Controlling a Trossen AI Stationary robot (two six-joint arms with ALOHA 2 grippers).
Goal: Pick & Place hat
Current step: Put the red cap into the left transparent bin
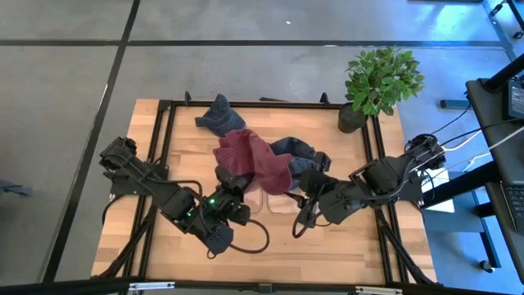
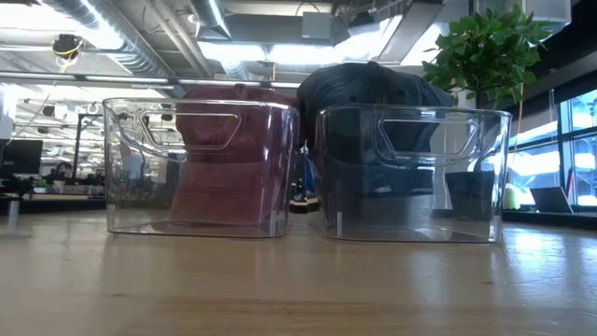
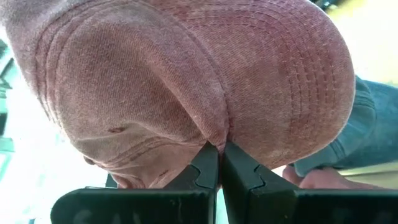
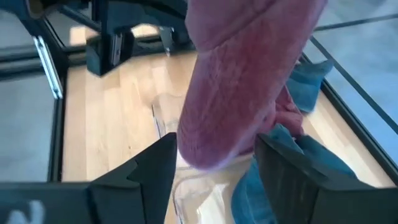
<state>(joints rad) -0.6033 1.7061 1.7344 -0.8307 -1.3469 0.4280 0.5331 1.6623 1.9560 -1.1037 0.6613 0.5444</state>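
Note:
I should hold the cap's brim (image 4: pixel 210 140) with my right gripper while my left gripper takes the cap's top, because my left gripper is pinching the red cap (image 3: pixel 219 127) beside its brim.
A red cap (image 1: pixel 258 160) is bunched at the table's middle, above two clear bins (image 1: pixel 278 202). My left gripper (image 1: pixel 232 179) is at its near-left side, shut on it. My right gripper (image 1: pixel 304 187) is open at the cap's right; in its wrist view the red cap (image 4: pixel 242 81) hangs between the spread fingers. A blue hat (image 1: pixel 299 149) lies beside the red one, and another blue hat (image 1: pixel 217 115) lies near the far edge. In the low view another red cap (image 2: pixel 224 159) shows through the left bin (image 2: pixel 131 187), a dark hat (image 2: pixel 373 84) behind the right bin (image 2: pixel 485 187). My left gripper (image 3: pixel 219 155) pinches a fold of the red cap's cloth (image 3: pixel 214 140) between its two shut fingers. The cap's crown (image 3: pixel 186 74) bulges just beyond the fingertips. My right gripper (image 4: pixel 219 142) has a finger on either side of the cap; whether they touch it I cannot tell.
A potted plant (image 1: pixel 381 78) stands at the table's far right corner. A black frame (image 1: pixel 164 123) runs along the table's edges. Bare wood (image 1: pixel 327 246) lies along the near edge. The blue hat (image 4: pixel 298 168) sits close to my right gripper's finger.

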